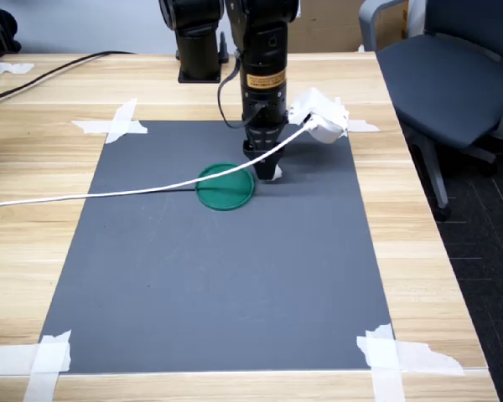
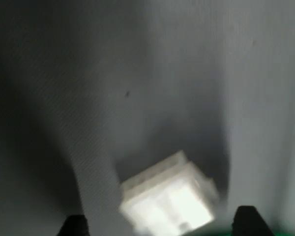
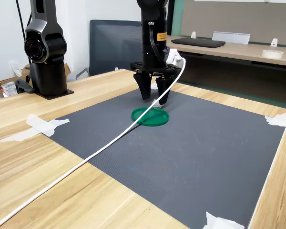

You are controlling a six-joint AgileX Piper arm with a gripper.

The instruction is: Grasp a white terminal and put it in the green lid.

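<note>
The white cable (image 1: 126, 194) runs nearly straight from the white box, so it will go slack and sag when the robot's gripper carries the terminal to the green lid.
The green lid (image 1: 225, 188) (image 3: 150, 116) lies flat on the dark mat. My gripper (image 1: 267, 167) (image 3: 155, 98) hangs straight down just beyond the lid's far rim, fingers spread apart. In the wrist view the white terminal (image 2: 167, 202) lies blurred on the mat between the two dark fingertips (image 2: 248, 221), with a gap on either side of it, and a green sliver of the lid (image 2: 270, 232) shows at the frame's edge. In the first exterior view a small white speck, the terminal (image 1: 277, 172), shows by the fingers; whether they touch it I cannot tell.
A white cable (image 1: 109, 194) runs from the white box on the arm (image 1: 320, 117) across the lid and mat to the first exterior view's left. White tape (image 1: 117, 124) holds the mat's corners. A second black arm base (image 3: 44, 47) and an office chair (image 1: 453, 75) stand nearby.
</note>
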